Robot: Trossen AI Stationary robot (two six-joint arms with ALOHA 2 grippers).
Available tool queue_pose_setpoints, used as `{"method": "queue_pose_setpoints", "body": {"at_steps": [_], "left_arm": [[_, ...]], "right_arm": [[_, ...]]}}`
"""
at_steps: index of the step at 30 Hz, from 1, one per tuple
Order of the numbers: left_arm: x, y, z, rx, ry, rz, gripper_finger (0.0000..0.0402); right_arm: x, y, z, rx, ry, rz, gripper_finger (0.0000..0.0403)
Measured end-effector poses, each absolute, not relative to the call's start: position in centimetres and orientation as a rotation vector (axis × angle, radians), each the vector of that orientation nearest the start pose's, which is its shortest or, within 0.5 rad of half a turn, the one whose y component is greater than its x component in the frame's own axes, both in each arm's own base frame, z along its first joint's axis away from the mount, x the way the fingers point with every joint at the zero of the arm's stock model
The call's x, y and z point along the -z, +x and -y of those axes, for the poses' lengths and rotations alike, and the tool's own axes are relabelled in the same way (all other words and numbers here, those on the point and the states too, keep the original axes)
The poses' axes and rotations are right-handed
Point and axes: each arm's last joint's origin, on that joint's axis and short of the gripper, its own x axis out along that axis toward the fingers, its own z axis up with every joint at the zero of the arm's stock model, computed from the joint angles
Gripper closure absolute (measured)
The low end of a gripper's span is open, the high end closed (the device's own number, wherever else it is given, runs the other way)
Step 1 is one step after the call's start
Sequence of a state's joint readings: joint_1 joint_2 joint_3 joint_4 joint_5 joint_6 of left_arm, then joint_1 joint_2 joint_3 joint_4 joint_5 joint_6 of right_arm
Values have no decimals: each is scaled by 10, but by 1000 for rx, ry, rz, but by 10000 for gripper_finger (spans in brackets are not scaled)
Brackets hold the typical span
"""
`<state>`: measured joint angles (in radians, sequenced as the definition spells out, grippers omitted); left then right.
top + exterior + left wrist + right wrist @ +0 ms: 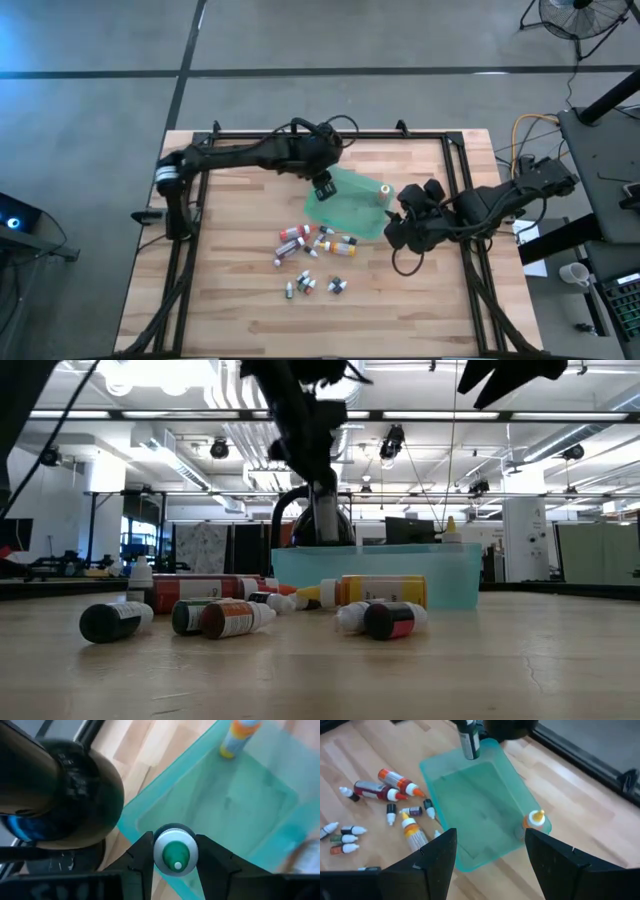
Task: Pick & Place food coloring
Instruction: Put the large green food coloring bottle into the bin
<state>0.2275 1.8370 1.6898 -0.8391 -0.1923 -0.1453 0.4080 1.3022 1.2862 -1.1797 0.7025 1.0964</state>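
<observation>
I should carry on lowering the green-capped bottle (470,744) with my left gripper until the bottle's base stands on the bottom of the tray, because the bottle is hanging upright over the tray's free far corner (483,764).
A teal see-through tray (350,205) (480,805) sits in the middle of the table. One yellow-capped food coloring bottle (385,190) (535,820) stands upright inside it, near its right corner. Several more food coloring bottles (315,245) (235,615) lie on the wood near the tray's near-left side. My left gripper (322,185) (175,862) hangs over the tray's far-left corner, shut on a green-capped bottle (175,852). My right gripper (400,225) (490,857) is open and hovers at the tray's right side, touching nothing. My left gripper pinches the green-capped bottle between its two fingers (142,857), which sit on opposite sides of the body just below the cap (175,851). They come from above, pointing down. The bottle (469,742) is upright, lifted clear over the tray's far-left corner.
A black frame (455,160) runs round the wooden table top. Bare wood lies to the tray's far left and along the near edge. Cables trail beside my right arm (500,195).
</observation>
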Motion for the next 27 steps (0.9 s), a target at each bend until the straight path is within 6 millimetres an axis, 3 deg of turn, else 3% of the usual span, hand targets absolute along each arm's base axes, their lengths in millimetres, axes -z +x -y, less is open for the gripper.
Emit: {"method": "queue_pose_setpoints", "body": {"at_steps": [16, 27], "left_arm": [[-235, 413, -120, -615, -200, -1023, 307], [-233, 413, -126, -638, -153, -1016, 268]], "right_arm": [[-309, 214, -72, 874, 560, -676, 175], [-307, 214, -72, 889, 593, -661, 174]]}}
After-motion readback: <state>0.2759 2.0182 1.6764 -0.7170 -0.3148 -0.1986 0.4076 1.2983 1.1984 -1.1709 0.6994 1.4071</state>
